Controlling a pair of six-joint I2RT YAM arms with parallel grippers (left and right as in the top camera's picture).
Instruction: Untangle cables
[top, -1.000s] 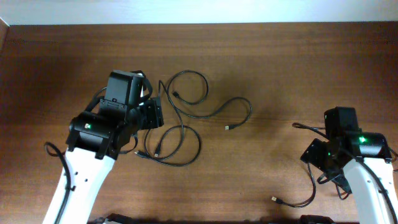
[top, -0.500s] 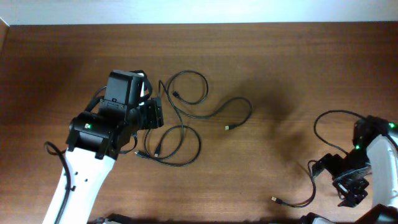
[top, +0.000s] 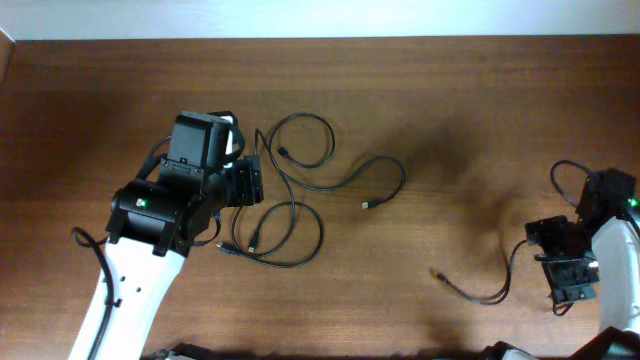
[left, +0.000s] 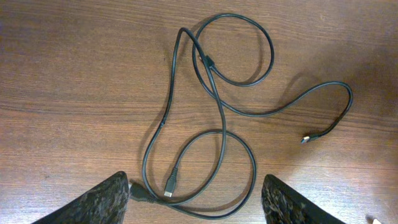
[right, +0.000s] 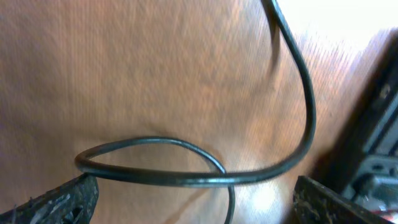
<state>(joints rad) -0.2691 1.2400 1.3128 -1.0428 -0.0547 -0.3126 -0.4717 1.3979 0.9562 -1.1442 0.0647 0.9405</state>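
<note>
The separate cable's plug end (top: 440, 276) trails toward the bundle, so the robot's right gripper should grip the cable's loop (right: 193, 178) and move it out of the way before the robot works on the bundle.
A bundle of thin black cables (top: 290, 205) lies looped on the brown table (top: 450, 110), with a gold-tipped plug (top: 366, 205) at its right end. In the left wrist view the loops (left: 217, 112) spread out ahead of my open, empty left gripper (left: 194, 190), and two plug ends (left: 169, 186) lie between its fingers. My left gripper (top: 250, 185) sits at the bundle's left edge. A separate black cable (top: 485, 293) runs from its plug (top: 437, 273) to my right gripper (top: 565, 262). My right gripper (right: 196, 193) is open, with that cable's loop (right: 186, 177) crossing between its fingers.
The table's far edge meets a white wall (top: 320, 18) at the top. The right arm's own thicker wires (top: 565, 175) loop near its wrist. Bare wood lies between the bundle and the right arm.
My right arm swung back and toward the right edge, turning its wrist. The separate cable moved with it, its plug end sliding up the table. The left arm and bundle stayed still.
</note>
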